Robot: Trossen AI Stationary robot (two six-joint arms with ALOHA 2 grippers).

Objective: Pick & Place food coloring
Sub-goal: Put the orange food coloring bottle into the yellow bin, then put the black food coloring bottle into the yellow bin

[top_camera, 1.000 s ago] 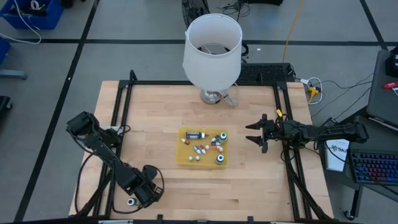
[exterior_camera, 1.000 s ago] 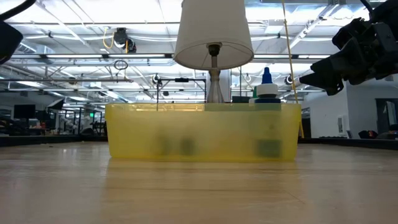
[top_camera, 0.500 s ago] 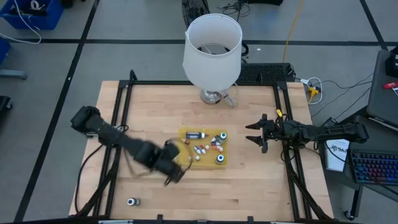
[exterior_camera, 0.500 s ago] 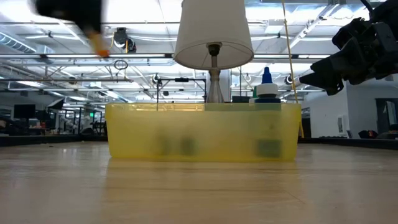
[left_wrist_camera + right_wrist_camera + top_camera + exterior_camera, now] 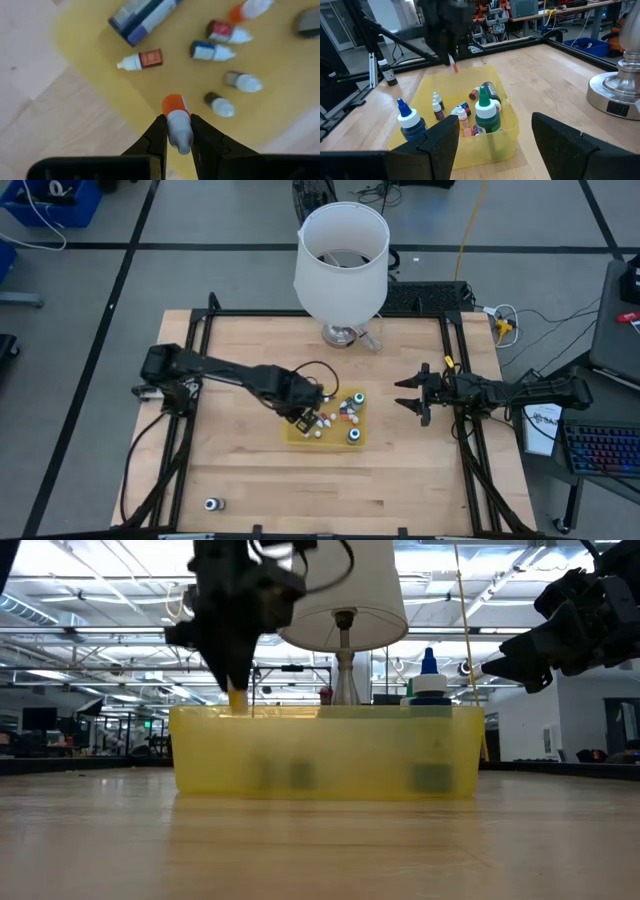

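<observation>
I go on lowering the orange bottle [image 5: 238, 702] with my left gripper until it dips below the tray's rim and then let go, because the bottle hangs over a free part of the bottom of the yellow tray [image 5: 152, 85].
A flat yellow tray [image 5: 293, 439] lies in the middle of the table and holds several tiny food coloring bottles [image 5: 324, 420], lying or upright, also seen in the left wrist view [image 5: 220, 42]. My left gripper [image 5: 303, 414] hovers over the tray's left part, shut on a small orange bottle with a white cap [image 5: 176, 125]. In the low view the left gripper [image 5: 237, 690] hangs just above the tray's rim [image 5: 320, 715]. My right gripper [image 5: 410, 396] is open and waits in the air to the right of the tray. One dark bottle with a white top [image 5: 211, 504] rests alone by the table's near edge. My left gripper pinches the orange bottle by its white cap between the two fingers [image 5: 159, 132]. It comes from above, pointing down. The orange body [image 5: 173, 104] sticks out past the fingertips toward the tray. The bottle is lifted clear, its bottom end lowest.
A tall lamp with a big white shade [image 5: 342, 248] stands on its metal base [image 5: 346, 335] behind the tray, near the table's far edge. A black frame [image 5: 200, 340] edges the table. Bare wood lies to the left and near side of the tray.
My left arm has swung fast from the table's near-left corner toward the tray, carrying the orange bottle, and has come down to just above the tray's left part. The lone dark bottle stayed by the near edge.
</observation>
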